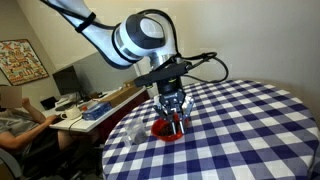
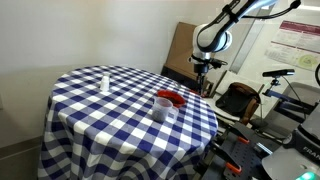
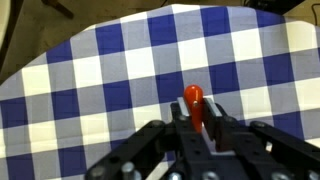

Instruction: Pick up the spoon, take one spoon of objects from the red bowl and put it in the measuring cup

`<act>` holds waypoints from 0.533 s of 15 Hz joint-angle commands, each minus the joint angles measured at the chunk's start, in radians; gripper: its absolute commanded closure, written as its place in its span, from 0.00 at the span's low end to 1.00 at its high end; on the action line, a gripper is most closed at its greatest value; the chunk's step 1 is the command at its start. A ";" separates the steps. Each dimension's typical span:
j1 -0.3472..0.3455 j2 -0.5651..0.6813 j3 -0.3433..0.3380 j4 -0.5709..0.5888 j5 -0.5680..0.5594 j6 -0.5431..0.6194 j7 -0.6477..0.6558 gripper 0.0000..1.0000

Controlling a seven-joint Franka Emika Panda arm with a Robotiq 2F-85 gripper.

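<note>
My gripper is pointing down with the spoon's red handle end [image 3: 193,94] toward the checked cloth, so I should tilt my gripper level before I scoop from the red bowl [image 2: 172,97].
My gripper [image 3: 199,106] is shut on the slim red handle of the spoon [image 3: 193,95], whose rounded end sticks out past the fingers. The spoon's head is hidden. In an exterior view the gripper [image 1: 174,114] hangs just above the red bowl [image 1: 167,132], with the clear measuring cup [image 1: 135,131] beside it. In an exterior view the gripper [image 2: 206,78] is seen beyond the red bowl [image 2: 170,98] and the measuring cup [image 2: 164,109]. The bowl's inside is dark; I cannot make out single pieces.
The round table has a blue-and-white checked cloth [image 1: 245,130] [image 2: 100,125]. A small narrow white item [image 2: 104,82] stands near its far side. A person [image 1: 14,122] sits at a cluttered desk [image 1: 95,105] beside the table. A chair [image 2: 240,100] and equipment stand past the table's edge.
</note>
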 commanded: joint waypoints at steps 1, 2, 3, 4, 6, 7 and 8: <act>0.050 -0.022 0.006 -0.021 -0.083 -0.071 0.043 0.95; 0.064 -0.021 0.007 -0.026 -0.117 -0.068 0.052 0.95; 0.080 -0.021 0.003 -0.036 -0.170 -0.038 0.071 0.95; 0.096 -0.021 -0.001 -0.046 -0.228 -0.012 0.096 0.95; 0.128 -0.020 -0.008 -0.067 -0.364 0.051 0.161 0.95; 0.141 -0.020 -0.011 -0.077 -0.431 0.080 0.197 0.95; 0.152 -0.020 -0.011 -0.087 -0.505 0.104 0.239 0.95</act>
